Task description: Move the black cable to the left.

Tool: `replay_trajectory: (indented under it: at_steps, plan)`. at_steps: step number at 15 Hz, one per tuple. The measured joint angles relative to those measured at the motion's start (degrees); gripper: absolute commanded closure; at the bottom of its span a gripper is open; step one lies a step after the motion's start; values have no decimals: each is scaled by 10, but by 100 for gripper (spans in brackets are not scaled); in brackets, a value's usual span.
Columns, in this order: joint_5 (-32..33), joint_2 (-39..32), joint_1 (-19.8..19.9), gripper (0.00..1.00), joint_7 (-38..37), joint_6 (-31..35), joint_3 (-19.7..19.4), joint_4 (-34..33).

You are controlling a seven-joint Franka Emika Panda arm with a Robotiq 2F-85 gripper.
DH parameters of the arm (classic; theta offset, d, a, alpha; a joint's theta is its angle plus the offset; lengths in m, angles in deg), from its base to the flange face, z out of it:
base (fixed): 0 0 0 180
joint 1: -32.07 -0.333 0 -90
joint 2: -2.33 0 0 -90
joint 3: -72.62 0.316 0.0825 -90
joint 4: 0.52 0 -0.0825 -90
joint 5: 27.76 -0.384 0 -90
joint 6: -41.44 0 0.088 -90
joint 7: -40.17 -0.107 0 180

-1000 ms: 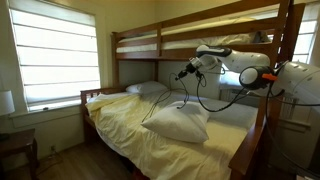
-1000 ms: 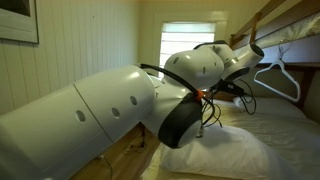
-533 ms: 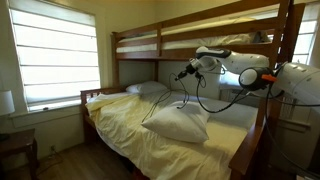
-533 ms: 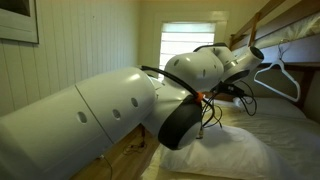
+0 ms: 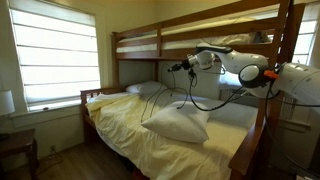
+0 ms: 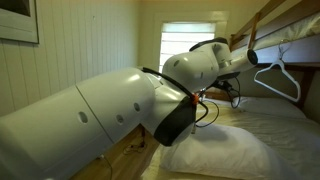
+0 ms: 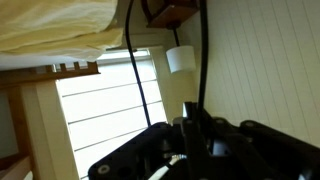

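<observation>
I should pull back and turn my gripper down above the white pillow (image 5: 180, 122), because my gripper points at the window (image 7: 105, 105) while the black cable hangs toward the bed.
The thin black cable (image 5: 160, 110) hangs from my gripper (image 5: 181, 67) down to the white pillow (image 5: 180, 125) on the lower bunk, where its lower part slants across the pillow's left side. In the wrist view the cable (image 7: 203, 50) runs straight out from between the dark fingers of my gripper (image 7: 192, 125), which looks shut on it; a second thin black strand (image 7: 135, 55) curves beside it. The thicker black hose (image 5: 200, 104) loops under the white arm. In an exterior view the big white arm (image 6: 110, 110) hides the gripper.
The bunk bed's upper rail (image 5: 150, 40) runs just above the gripper. Yellow sheets (image 5: 125, 130) cover the lower mattress. A bright window (image 5: 55, 55) is on the left wall, with a small table (image 5: 15, 150) under it. A hanger (image 6: 277, 76) hangs from the upper bunk.
My gripper has risen and shifted slightly left, drawing the cable higher above the pillow. The arm's hose loop swung along with it.
</observation>
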Motion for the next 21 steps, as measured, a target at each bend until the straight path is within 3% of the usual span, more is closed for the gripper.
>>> replay_trajectory:
  at_steps: [4, 8, 10, 12, 17, 21]
  plan:
    - [-85, 1, 6, 99, 11, -17, 38, 0]
    - [-118, 1, 36, 99, -16, -162, 32, -1]
    - [-117, 10, 54, 99, -49, -240, 1, -1]
    - [-109, 25, 64, 99, -75, -270, -44, -2]
    - [-65, 68, 78, 99, -100, -264, -135, -3]
    - [16, 84, 55, 99, -135, -265, -178, -3]
